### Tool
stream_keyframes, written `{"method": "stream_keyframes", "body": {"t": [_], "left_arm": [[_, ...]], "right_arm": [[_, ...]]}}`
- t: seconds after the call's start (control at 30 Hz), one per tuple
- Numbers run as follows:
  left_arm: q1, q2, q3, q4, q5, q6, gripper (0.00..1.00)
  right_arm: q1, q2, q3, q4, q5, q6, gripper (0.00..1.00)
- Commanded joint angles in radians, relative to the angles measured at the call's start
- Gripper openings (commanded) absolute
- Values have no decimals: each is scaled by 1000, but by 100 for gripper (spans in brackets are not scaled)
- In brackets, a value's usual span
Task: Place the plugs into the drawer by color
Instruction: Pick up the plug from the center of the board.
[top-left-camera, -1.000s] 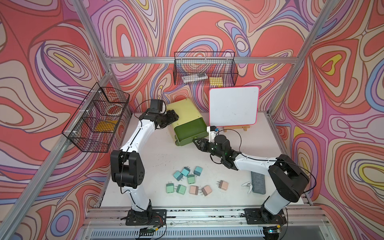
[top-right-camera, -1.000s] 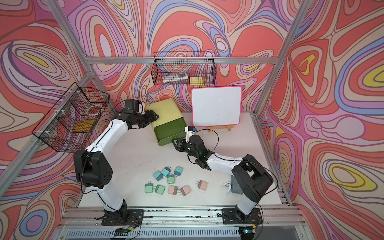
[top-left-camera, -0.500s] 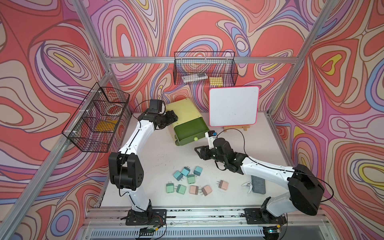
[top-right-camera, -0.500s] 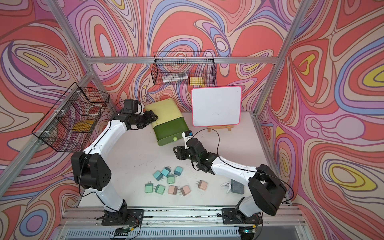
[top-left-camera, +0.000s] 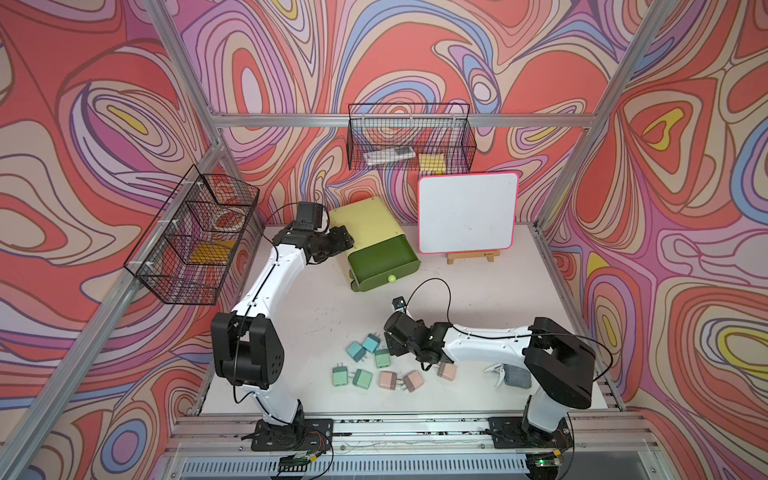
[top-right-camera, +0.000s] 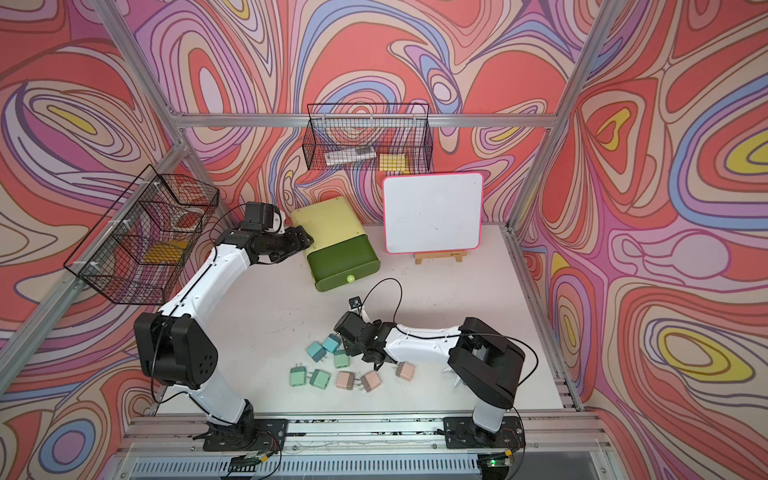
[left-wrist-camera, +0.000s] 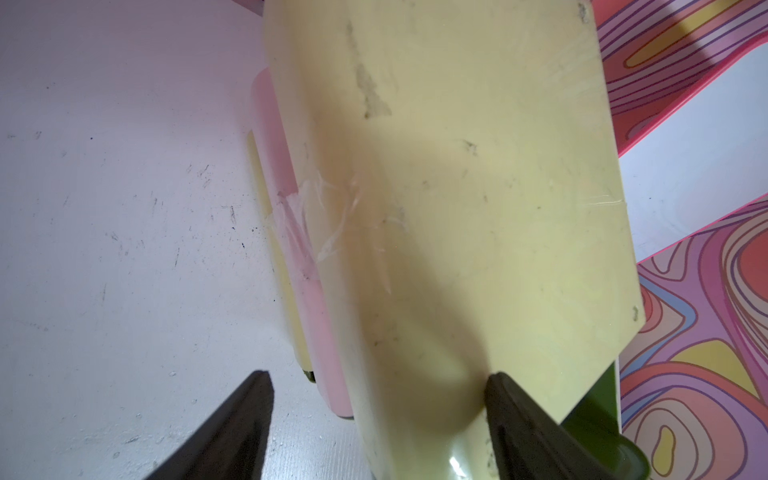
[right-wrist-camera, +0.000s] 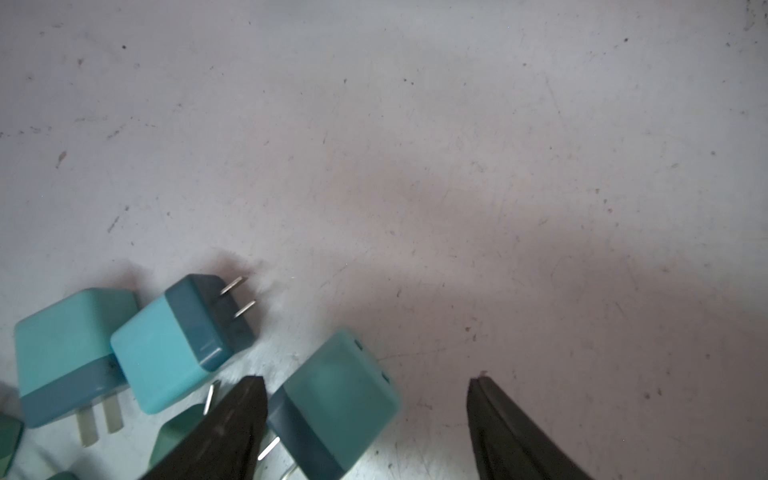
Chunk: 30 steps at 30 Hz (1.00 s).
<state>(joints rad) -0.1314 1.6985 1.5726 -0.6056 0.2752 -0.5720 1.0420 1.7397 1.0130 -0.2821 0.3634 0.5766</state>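
Observation:
My right gripper should first turn the teal plug (right-wrist-camera: 336, 402) square, because the plug lies slanted across my right gripper's fingers. It should then grip the plug's sides and carry it to the olive drawer (top-left-camera: 385, 261).
The lime-yellow drawer chest (top-left-camera: 368, 220) stands at the back, its top olive drawer (top-left-camera: 382, 259) pulled out with the knob (top-left-camera: 390, 278) showing. My left gripper (top-left-camera: 343, 241) is at the chest's left top edge. In the left wrist view it (left-wrist-camera: 376, 395) is open astride that edge (left-wrist-camera: 457, 208), one finger (left-wrist-camera: 505, 399) touching. My right gripper (right-wrist-camera: 365, 395) is open low over a teal plug (right-wrist-camera: 336, 399); two more teal plugs (right-wrist-camera: 178, 340) lie beside it. Mint plugs (top-left-camera: 362, 378) and pink plugs (top-left-camera: 388, 380) lie nearer the front.
A whiteboard on an easel (top-left-camera: 467, 216) stands right of the chest. Wire baskets hang on the back wall (top-left-camera: 411, 143) and the left wall (top-left-camera: 195, 241). A white clip (top-left-camera: 494, 370) and a grey block (top-left-camera: 517, 376) lie under my right arm.
My right gripper has drawn back from the drawer's front to the plugs and spread its jaws wider. The left jaws have parted a little at the chest.

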Motion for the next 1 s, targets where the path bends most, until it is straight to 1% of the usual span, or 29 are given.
{"method": "stream_keyframes", "body": {"t": [0.0,0.23,0.43,0.77,0.97], "left_arm": [[-5,-29,-35,-43,-28,33,80],[-5,-36,-41,-40,-28,35,81],[-5,-43,-50,-36,-29,37,81],[-7,-42,-52,-32,-27,32,81],[-12,-45,-53,-28,-24,32,81]], "right_arm": [[10,9,24,-22,50,22,81],[33,80,62,-56,45,52,84],[33,93,55,-82,48,76,84],[34,37,-15,-80,51,113,71],[34,-12,-45,-85,50,125,70]]}}
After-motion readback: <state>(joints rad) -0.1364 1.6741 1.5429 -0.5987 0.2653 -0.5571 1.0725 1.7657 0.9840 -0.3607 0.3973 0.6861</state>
